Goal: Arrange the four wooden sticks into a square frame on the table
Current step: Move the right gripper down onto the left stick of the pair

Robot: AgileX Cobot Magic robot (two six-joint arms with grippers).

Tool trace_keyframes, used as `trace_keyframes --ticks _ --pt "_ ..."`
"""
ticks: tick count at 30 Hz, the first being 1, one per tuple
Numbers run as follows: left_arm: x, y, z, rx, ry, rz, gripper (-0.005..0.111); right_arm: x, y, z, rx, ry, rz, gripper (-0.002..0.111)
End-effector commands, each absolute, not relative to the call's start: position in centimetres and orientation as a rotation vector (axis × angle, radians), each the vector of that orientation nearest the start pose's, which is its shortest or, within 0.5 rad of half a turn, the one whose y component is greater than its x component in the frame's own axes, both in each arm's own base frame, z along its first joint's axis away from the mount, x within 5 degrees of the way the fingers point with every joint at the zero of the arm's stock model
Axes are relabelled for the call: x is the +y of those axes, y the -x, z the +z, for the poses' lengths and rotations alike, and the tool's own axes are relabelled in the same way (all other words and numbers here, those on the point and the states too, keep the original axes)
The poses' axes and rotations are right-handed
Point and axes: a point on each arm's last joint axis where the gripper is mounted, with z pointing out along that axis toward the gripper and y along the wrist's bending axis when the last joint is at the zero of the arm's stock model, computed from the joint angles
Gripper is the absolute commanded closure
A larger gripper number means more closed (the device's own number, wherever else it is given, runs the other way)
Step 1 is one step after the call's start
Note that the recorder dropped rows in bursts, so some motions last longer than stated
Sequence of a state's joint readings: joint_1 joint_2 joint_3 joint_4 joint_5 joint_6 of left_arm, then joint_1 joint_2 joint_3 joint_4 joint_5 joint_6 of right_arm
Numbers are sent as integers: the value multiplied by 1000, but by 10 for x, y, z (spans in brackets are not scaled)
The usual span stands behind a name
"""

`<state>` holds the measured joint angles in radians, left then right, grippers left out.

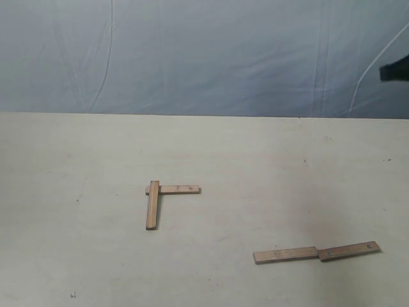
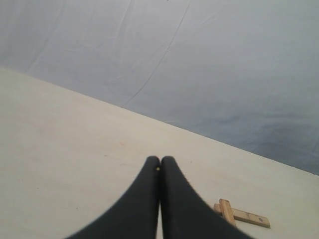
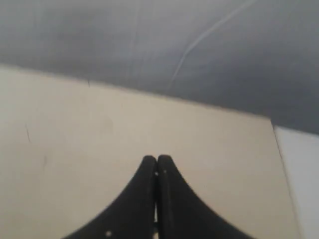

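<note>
I can see the stick nearer the L lying with both long sides [image 1: 273, 251] free, so I should keep moving my right gripper toward its middle [image 1: 285, 254] until the fingers close across it.
Two wooden sticks form an L on the table [image 1: 77, 256]: an upright one [image 1: 153, 205] overlaps the left end of a crosswise one [image 1: 179, 190]. Two more sticks lie end to end near the front right, one [image 1: 285, 255] touching the other [image 1: 349, 251]. The L also shows in the left wrist view, with its upright stick [image 2: 227, 211] over the other stick [image 2: 250, 217], just beside my left gripper [image 2: 160, 160], which is shut on nothing. My right gripper [image 3: 156, 160] is shut and empty over bare table; no stick shows there. Neither gripper shows in the exterior view.
A wrinkled blue-grey backdrop sheet [image 1: 204, 51] hangs behind the table's far edge. A dark piece of an arm [image 1: 396, 69] pokes in at the exterior view's right edge. The table's side edge [image 3: 279, 154] runs close by in the right wrist view.
</note>
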<state>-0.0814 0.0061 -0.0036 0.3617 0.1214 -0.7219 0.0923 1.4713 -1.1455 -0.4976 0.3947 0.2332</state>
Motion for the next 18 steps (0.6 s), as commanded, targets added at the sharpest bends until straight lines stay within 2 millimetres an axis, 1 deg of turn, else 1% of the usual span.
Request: trace_keyframes --ticks 1,3,6,8,10,11,13,14,17,18 --pt "-1 -56 203 1584 252 -305 107 44 -349 286 2549 816 -369 109" --pt "-1 -56 203 1584 252 -305 107 67 -346 269 2632 1129 -209 109" --pt "-1 -56 203 1586 253 -304 107 101 -337 245 2596 1462 27 109" --pt "-1 -56 203 1587 253 -303 107 120 -331 231 2533 1659 80 109" --pt "-1 -56 203 1587 255 -305 107 133 -325 217 2500 1793 90 107" --pt "-1 -56 203 1587 255 -305 107 139 -322 211 2483 1835 84 103" --pt "-1 -56 203 1587 258 -308 107 148 -318 201 2445 1880 78 90" --pt "-1 -56 203 1587 258 -309 107 152 -317 195 2430 1894 76 81" --pt "-1 -56 203 1587 260 -311 107 158 -312 180 2393 1944 71 48" --pt "-1 -56 203 1587 260 -311 107 158 -311 174 2366 1970 52 40"
